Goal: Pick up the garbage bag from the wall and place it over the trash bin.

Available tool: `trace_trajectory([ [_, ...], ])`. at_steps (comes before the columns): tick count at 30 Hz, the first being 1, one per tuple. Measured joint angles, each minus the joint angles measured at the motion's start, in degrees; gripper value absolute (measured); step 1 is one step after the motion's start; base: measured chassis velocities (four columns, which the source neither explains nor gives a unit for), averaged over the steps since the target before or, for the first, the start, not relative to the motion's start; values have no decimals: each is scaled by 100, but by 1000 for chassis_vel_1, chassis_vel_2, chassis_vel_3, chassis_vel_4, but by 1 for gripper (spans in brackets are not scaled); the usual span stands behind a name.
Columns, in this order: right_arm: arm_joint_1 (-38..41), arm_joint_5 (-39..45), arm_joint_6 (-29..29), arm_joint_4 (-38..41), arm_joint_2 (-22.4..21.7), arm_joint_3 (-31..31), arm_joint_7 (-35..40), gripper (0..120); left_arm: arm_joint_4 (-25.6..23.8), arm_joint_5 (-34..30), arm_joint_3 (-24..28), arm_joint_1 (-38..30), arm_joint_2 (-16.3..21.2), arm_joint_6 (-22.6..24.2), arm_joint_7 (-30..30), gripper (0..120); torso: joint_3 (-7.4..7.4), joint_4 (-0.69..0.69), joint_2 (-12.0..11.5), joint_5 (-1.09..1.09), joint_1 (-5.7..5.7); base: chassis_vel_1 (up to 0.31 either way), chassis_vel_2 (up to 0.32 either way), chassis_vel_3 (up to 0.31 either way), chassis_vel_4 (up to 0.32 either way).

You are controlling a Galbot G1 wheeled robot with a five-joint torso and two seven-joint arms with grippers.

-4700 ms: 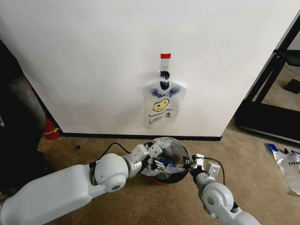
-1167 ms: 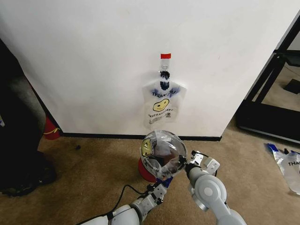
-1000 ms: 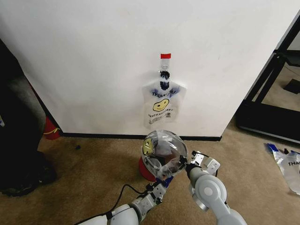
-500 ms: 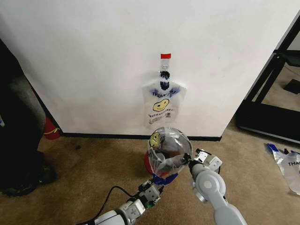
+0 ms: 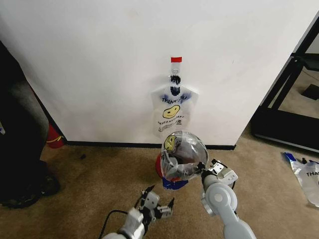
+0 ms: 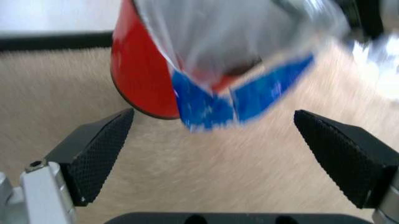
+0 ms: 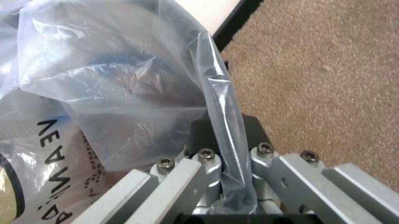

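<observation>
The garbage bag's blue handle [image 5: 174, 184] is dangling loosely under the slack film [image 5: 182, 172]. The handle will bunch up and pull the film into folds when I pull.
A see-through garbage bag [image 5: 183, 152] with a yellow smiley is draped over the trash bin [image 5: 160, 172], which stands tilted on the carpet below the wall with its red base showing. My right gripper [image 5: 204, 171] is shut on the bag's film at the bin's right rim; the right wrist view shows the film [image 7: 112, 93] pinched between the fingers [image 7: 206, 170]. My left gripper [image 5: 158, 197] is open and empty on the near side of the bin. In the left wrist view a blue-edged handle [image 6: 240, 98] hangs by the red base [image 6: 140, 70], beyond the open fingers [image 6: 93, 151].
Another smiley bag [image 5: 173, 112] hangs on the wall under red tape [image 5: 176, 59]. A red cylinder with a yellow band [image 5: 54, 137] stands at the left, near dark bulky things [image 5: 20, 149]. A black frame [image 5: 286, 99] and a loose bag [image 5: 306, 174] lie on the right.
My left gripper has let go of the bag's blue handle, opened and drawn back toward me. The bagged bin has shifted right and toward the wall with my right gripper.
</observation>
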Motion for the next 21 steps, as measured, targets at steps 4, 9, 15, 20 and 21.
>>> trace_trajectory([
  [4,-49,-2,-17,113,-134,4,-2,0,0,-1056,-314,-141,-387,-137,-122,100,0,0,0,1,0,0,0,0,0],
  [9,-152,8,-51,222,-261,68,-2,0,245,-1291,-373,-250,-600,-272,64,93,0,-1,0,1,0,0,0,0,0],
  [15,-204,47,-94,305,-322,139,-2,0,443,-1072,-226,-217,-614,-249,290,73,0,0,0,1,0,0,0,0,0],
  [20,-227,94,-145,360,-370,167,3,0,616,-793,-101,-240,-611,-196,403,57,0,0,0,1,0,0,0,0,0],
  [21,-231,98,-158,364,-376,167,5,0,660,-760,-66,-267,-621,-188,420,52,0,0,0,1,0,0,0,0,0],
])
